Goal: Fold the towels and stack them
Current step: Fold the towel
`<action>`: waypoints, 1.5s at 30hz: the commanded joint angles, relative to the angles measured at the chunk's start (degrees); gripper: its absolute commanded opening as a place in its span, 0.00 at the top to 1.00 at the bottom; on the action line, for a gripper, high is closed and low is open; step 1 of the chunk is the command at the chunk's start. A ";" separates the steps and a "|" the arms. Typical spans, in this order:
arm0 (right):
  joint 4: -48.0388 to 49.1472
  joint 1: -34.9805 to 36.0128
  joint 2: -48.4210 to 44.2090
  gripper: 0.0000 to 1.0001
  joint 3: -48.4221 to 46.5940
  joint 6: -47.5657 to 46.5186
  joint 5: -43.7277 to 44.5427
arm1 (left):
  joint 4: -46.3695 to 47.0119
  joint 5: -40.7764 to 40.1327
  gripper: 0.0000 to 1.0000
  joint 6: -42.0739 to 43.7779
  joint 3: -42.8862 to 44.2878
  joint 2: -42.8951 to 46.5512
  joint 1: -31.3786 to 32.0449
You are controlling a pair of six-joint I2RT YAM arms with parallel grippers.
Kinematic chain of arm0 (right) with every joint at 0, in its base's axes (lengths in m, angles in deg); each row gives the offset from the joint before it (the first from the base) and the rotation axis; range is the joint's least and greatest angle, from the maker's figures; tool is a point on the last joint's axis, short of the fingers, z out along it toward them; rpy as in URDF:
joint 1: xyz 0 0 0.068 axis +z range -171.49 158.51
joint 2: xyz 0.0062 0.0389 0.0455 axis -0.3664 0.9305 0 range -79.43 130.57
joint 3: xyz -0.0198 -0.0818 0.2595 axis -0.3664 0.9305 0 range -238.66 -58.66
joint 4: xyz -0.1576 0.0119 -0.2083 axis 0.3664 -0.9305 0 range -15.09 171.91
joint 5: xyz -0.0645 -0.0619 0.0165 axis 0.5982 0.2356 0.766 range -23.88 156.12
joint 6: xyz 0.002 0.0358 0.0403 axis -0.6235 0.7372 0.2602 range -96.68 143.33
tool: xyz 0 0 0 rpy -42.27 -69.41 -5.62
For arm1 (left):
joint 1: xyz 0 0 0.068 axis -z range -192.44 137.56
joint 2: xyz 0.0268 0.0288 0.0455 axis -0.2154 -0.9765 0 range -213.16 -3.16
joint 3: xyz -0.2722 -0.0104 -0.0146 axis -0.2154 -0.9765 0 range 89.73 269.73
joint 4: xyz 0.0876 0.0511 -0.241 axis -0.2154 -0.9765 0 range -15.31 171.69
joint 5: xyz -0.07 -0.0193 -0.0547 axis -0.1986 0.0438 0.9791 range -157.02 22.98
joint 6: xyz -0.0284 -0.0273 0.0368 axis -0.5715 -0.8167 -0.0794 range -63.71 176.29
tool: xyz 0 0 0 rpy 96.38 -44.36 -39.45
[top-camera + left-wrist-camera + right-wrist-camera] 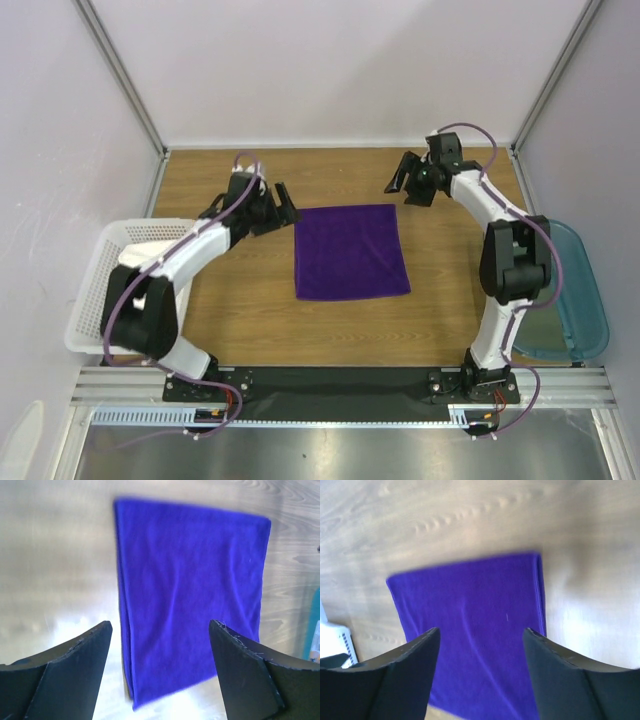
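My gripper will take hold of the towel's near edge next, and the towel's layers should fold over together, because the deep-purple towel's layered edges lie close together.
One deep-purple towel lies folded flat in the middle of the wooden table, its layered edges showing along one side in both wrist views. My left gripper hovers open just off the towel's far left corner, apart from the cloth. My right gripper hangs open just beyond the far right corner. In the left wrist view the towel lies ahead of the open gripper, nothing held. In the right wrist view the towel lies below the open gripper, nothing held. A white towel shows in the white basket.
A white perforated basket stands off the table's left edge, also seen in the right wrist view as the basket. A teal bin sits at the right edge. Metal frame posts rise at the far corners.
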 commanded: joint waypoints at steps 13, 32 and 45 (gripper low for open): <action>-7.71 -0.07 -22.88 0.24 27.93 4.77 2.66 | 10.81 -5.18 0.18 -22.87 -29.55 16.21 10.85; -8.42 0.28 -26.31 0.24 32.86 5.83 4.42 | 17.60 -10.37 0.45 -28.16 -35.45 12.88 16.04; -5.43 2.56 -27.81 0.25 39.62 9.08 5.57 | 17.08 -10.72 0.78 -25.44 -34.40 9.27 16.04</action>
